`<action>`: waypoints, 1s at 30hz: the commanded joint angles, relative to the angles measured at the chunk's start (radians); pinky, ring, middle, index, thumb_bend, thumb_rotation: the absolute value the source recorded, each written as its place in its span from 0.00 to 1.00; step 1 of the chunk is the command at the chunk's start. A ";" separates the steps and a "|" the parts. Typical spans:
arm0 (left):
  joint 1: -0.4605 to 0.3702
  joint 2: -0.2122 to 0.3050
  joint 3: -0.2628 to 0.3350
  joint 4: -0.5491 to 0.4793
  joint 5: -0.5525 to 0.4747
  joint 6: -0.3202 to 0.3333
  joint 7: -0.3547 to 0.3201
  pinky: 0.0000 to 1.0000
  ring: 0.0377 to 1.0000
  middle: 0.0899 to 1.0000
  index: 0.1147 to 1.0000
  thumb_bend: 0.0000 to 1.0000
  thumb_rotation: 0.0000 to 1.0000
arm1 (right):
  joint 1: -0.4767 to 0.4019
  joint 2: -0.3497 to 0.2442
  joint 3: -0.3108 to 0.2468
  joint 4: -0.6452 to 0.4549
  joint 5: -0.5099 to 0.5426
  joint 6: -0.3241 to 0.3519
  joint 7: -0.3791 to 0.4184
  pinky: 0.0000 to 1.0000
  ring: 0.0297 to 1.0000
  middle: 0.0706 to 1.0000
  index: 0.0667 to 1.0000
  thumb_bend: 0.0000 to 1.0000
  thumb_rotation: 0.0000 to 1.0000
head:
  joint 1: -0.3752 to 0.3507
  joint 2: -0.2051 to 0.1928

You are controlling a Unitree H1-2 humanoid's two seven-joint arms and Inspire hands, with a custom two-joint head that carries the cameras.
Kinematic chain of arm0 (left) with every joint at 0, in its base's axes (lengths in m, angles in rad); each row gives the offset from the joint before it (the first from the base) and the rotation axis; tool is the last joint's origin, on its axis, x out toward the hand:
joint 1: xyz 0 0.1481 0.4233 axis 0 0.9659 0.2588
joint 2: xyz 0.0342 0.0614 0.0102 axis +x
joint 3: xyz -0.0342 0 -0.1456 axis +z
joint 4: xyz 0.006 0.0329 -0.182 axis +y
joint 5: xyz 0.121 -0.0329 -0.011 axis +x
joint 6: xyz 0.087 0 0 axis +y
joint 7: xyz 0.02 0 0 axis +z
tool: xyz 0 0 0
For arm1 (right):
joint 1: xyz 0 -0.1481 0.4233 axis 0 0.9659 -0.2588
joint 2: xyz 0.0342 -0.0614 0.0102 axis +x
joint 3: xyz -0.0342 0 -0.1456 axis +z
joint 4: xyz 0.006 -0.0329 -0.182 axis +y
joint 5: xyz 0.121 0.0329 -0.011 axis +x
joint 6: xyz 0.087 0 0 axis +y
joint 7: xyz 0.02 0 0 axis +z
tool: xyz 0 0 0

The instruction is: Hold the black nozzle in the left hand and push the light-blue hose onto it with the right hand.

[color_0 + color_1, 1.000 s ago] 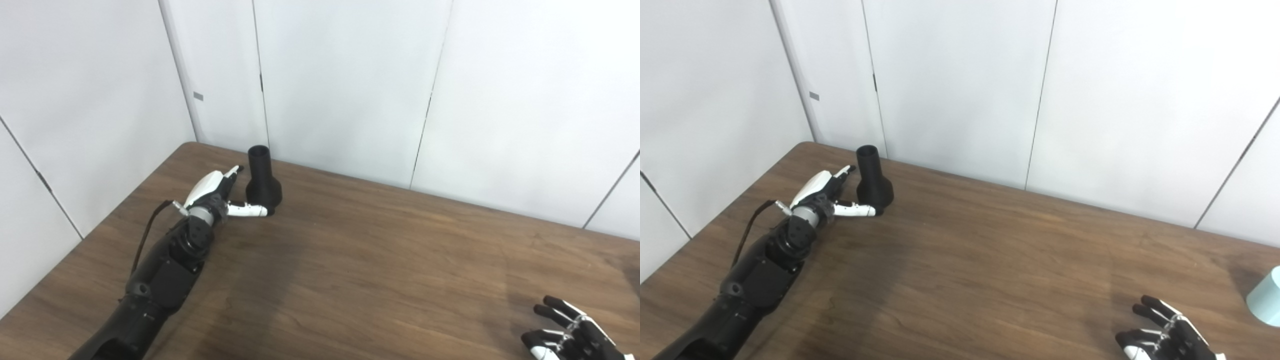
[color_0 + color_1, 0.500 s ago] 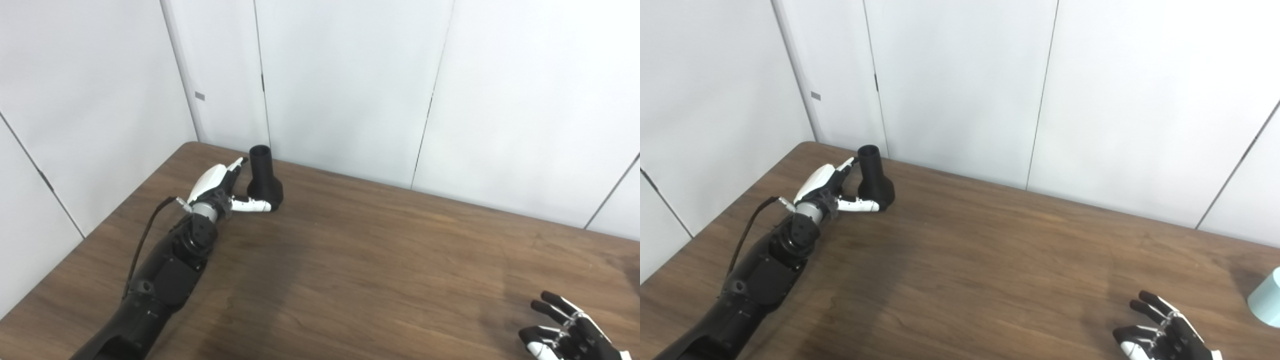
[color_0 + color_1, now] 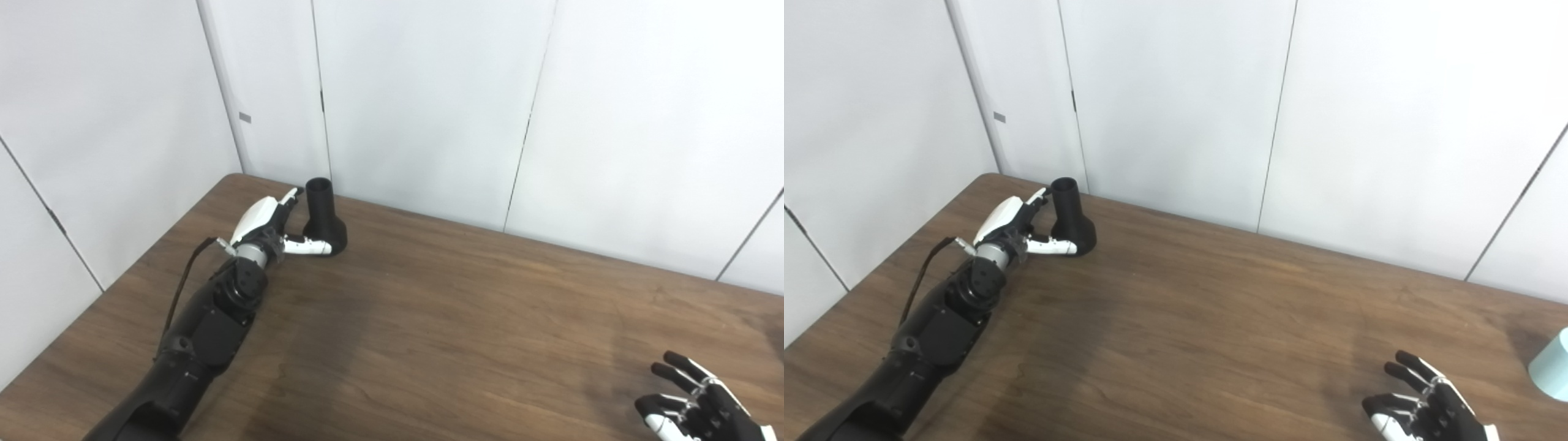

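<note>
My gripper will push the light-blue hose, and the hose should slide down and stop where the black nozzle's narrow neck (image 3: 320, 199) widens into a flared base (image 3: 330, 230).
The black nozzle (image 3: 323, 214) stands upright near the table's far left corner, narrow neck up, flared base down. My left hand (image 3: 269, 223) is open right beside it: the thumb lies in front of the base and the fingers reach up by the neck, not closed around it. My right hand (image 3: 698, 410) hovers open at the near right, fingers spread, holding nothing. The light-blue hose (image 3: 1552, 366) shows only as a pale cylinder end at the right edge of the right eye view, a short way right of my right hand.
The brown wooden table (image 3: 441, 318) fills the lower picture. White wall panels (image 3: 429, 104) stand close behind its far edge and along the left side, just beyond the nozzle.
My left hand has moved forward and closer to the nozzle, fingers now up by its neck. The right hand has stayed in about the same place.
</note>
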 commanded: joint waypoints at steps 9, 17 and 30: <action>-0.038 -0.020 -0.007 0.036 -0.028 -0.014 -0.023 0.74 0.90 0.92 0.95 1.00 0.35 | -0.003 0.011 0.002 -0.068 -0.004 0.012 -0.011 0.41 0.53 0.72 0.74 0.36 0.00 | -0.014 0.007; -0.041 -0.024 -0.017 0.052 -0.031 -0.023 -0.035 0.75 0.90 0.92 0.95 1.00 0.36 | -0.004 -0.001 -0.001 -0.068 0.057 -0.004 0.017 0.46 0.60 0.76 0.79 0.30 0.00 | -0.015 0.013; -0.027 0.004 -0.122 0.044 0.050 -0.040 -0.058 0.92 0.98 0.93 0.80 0.99 0.37 | -0.007 -0.006 -0.006 -0.069 0.073 -0.007 0.018 0.41 0.56 0.74 0.76 0.30 0.00 | -0.019 0.021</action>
